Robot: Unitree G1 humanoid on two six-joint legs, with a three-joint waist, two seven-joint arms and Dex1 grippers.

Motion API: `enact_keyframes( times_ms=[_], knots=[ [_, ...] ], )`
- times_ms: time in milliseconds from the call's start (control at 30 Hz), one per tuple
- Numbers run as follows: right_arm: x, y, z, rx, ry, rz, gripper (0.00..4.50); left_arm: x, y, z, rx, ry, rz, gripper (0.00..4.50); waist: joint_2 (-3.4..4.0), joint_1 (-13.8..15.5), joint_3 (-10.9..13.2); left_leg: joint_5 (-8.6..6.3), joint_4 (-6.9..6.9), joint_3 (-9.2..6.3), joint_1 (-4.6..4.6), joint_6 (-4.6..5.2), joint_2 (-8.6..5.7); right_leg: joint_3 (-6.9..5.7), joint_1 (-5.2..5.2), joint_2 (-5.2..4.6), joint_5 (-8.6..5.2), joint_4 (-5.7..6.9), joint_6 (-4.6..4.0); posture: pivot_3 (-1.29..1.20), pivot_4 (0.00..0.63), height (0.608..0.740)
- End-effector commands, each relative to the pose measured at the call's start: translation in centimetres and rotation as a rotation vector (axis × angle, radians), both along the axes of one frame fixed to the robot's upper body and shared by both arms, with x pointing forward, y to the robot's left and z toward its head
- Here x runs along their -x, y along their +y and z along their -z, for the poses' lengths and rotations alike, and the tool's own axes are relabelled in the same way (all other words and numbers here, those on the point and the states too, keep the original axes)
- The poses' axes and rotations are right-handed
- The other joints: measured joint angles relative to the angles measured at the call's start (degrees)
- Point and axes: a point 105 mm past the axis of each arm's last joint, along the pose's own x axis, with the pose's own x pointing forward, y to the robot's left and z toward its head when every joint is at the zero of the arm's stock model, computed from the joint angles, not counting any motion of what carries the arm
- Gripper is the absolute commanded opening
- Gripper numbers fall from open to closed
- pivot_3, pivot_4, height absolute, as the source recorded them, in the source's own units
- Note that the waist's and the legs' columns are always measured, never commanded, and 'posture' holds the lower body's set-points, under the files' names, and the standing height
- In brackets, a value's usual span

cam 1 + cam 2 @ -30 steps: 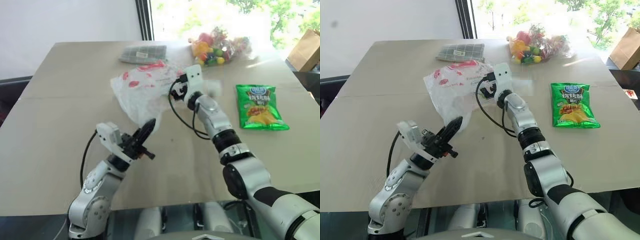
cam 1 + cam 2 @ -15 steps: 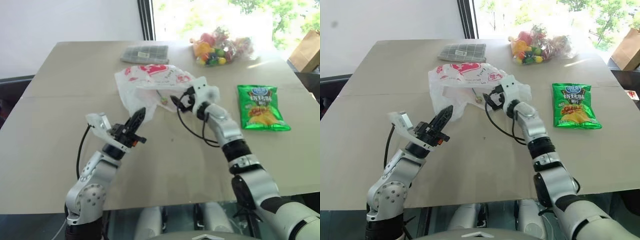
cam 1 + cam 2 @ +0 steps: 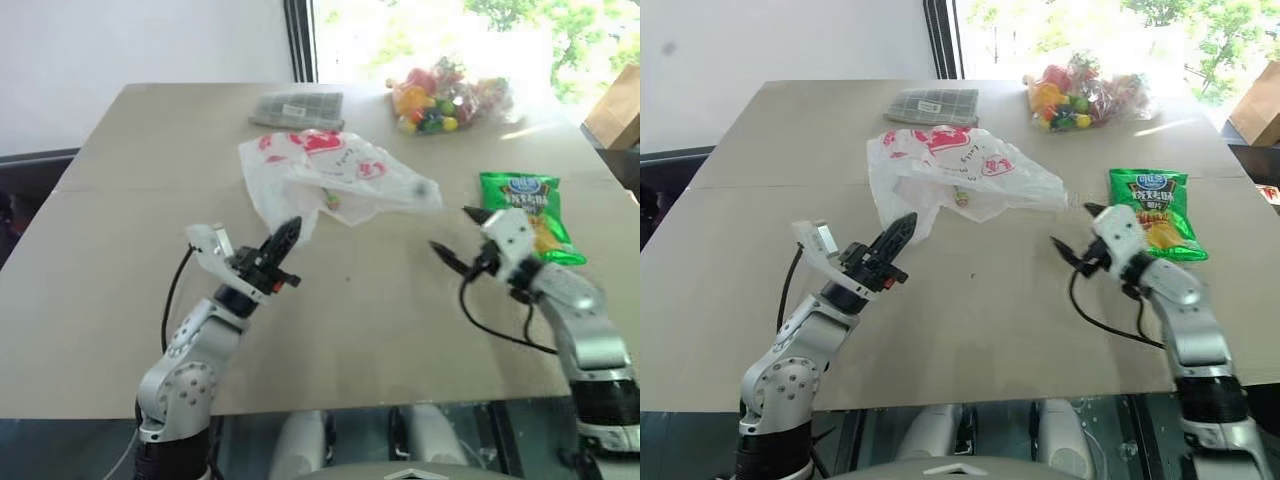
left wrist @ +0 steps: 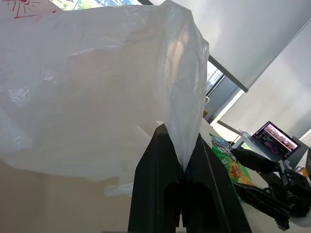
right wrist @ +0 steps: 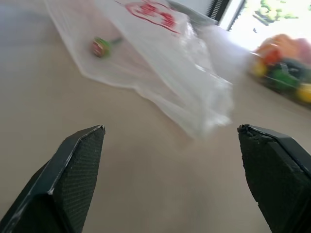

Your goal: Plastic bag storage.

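My gripper will push the green snack packet (image 3: 530, 212) in, and the packet will slide under the loose upper film, because the plastic bag's opening (image 3: 328, 203) is wide open around the sweet.
The plastic bag (image 3: 330, 172), thin white with red print, lies spread on the middle of the table (image 3: 120, 300) and runs out to a point on its right side. My left gripper (image 3: 287, 237) is shut on its near left corner, and the film rises from between the closed fingers (image 4: 165, 184). My right gripper (image 3: 455, 236) stands open with nothing in it, to the right of the bag's point and apart from it. The bag (image 5: 160, 53) lies ahead of its spread fingers (image 5: 77, 165), with a small round green and red sweet (image 5: 101, 46) inside.
A glossy green snack packet (image 3: 527, 215) lies just beyond my right gripper. A clear bag of colourful toy fruit and vegetables (image 3: 440, 92) sits at the far right of the table, a grey checked folded item (image 3: 298, 107) at the far middle. A brown box (image 3: 615, 108) stands past the table's right edge.
My right gripper has pulled away from the bag, swinging right and back toward the near edge. The bag's right side now stretches out to a point. My left gripper keeps its grip.
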Motion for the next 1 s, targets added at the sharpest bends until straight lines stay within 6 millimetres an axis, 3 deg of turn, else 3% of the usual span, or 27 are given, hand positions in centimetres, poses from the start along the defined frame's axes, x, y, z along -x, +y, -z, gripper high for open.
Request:
enact_keyframes(
  times_ms=[33,233,400,567,733,900,1000],
  knots=[
    [1.6,-4.0,-0.9,0.249,-0.084,0.044,4.44,0.2,0.1,-0.4,-0.018,-0.024,0.013,0.00,-0.01,0.3,0.0,0.00,0.01,0.00,-0.01,0.00,0.00,0.00,0.00,0.00,0.00,0.00,0.00,0.00,0.150,0.740],
    [2.3,-9.7,-0.1,0.528,-0.122,0.213,4.44,0.0,0.0,-0.1,-0.018,-0.016,0.016,0.00,-0.02,0.2,0.0,0.02,0.01,0.10,0.18,-0.03,0.06,0.24,0.09,0.15,0.00,0.01,0.01,0.00,0.150,0.740],
    [1.6,-11.7,1.8,0.693,-0.113,0.265,4.44,0.1,-0.4,0.1,-0.022,-0.017,0.024,0.00,-0.04,0.2,0.0,0.03,-0.01,0.19,0.66,-0.05,0.06,0.38,0.51,0.19,-0.02,-0.03,0.02,0.00,0.150,0.740],
    [-0.5,-11.3,3.3,0.702,-0.154,0.279,4.44,0.0,-0.6,0.1,-0.026,-0.020,0.019,0.00,-0.06,-0.4,0.0,0.04,0.00,0.24,0.84,-0.07,0.07,0.49,0.67,0.23,-0.02,-0.03,0.02,0.00,0.150,0.740],
    [-4.6,-9.2,5.0,0.720,-0.218,0.310,4.44,-0.1,-0.7,0.0,-0.029,-0.029,0.006,0.00,-0.29,-0.9,0.0,0.08,0.00,0.34,1.03,-0.14,0.13,0.65,0.77,0.33,0.00,-0.02,0.01,0.00,0.150,0.740],
    [-7.1,-9.5,6.6,0.827,-0.188,0.342,4.44,-0.2,-0.6,-0.2,-0.032,-0.036,-0.012,0.00,-0.63,-1.2,-0.1,0.08,-0.03,0.42,1.55,-0.15,0.14,0.75,1.24,0.32,0.00,-0.05,0.00,0.00,0.150,0.740],
    [-8.0,-9.1,7.0,0.876,-0.188,0.310,3.56,-0.2,-0.5,-0.2,-0.040,-0.041,-0.019,0.00,-0.75,-1.3,-0.1,0.07,-0.05,0.33,1.94,-0.15,0.13,0.68,1.71,0.26,-0.01,-0.12,-0.03,0.00,0.150,0.740]
  ],
)
